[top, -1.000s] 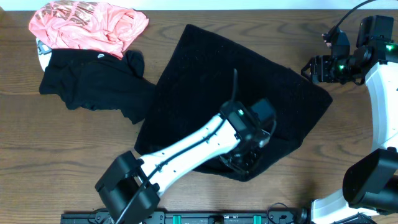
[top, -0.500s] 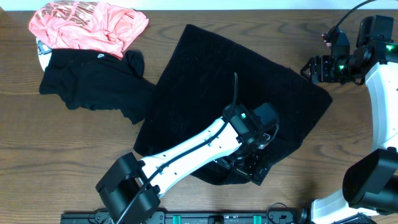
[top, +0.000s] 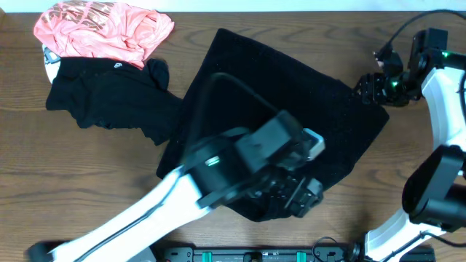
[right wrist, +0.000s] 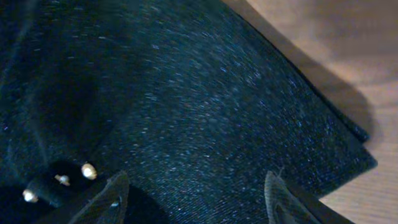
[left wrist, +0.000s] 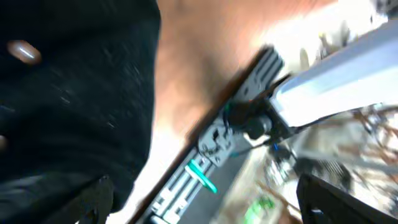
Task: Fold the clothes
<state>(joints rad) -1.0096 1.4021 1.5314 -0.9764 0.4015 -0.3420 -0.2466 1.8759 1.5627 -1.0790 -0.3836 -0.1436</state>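
Observation:
The spread black garment is lying up against the other black garment (top: 173, 116), so my right gripper should take hold of the spread garment's corner (top: 381, 118) and pull it away from the pile.
A black garment (top: 269, 109) lies spread across the middle of the table, its front edge bunched under my left arm. My left gripper (top: 293, 195) hangs over that front edge. In the left wrist view the left gripper (left wrist: 214, 205) is open wide with nothing between its fingers, and the black cloth (left wrist: 74, 93) lies to the left. My right gripper (top: 366, 87) hovers at the garment's right corner. Seen from the right wrist, the right gripper (right wrist: 194, 202) is open just above the black fabric (right wrist: 186, 93), holding nothing.
A pink garment (top: 102, 29) and another black garment (top: 109, 98) are piled at the back left. Bare wooden table (top: 73, 167) lies left of the spread garment. A black rail (left wrist: 242, 118) runs along the table's front edge.
My left gripper has opened and let go of the black garment's front edge, and the left arm has risen toward the camera. The right gripper has shifted slightly toward the garment's right corner.

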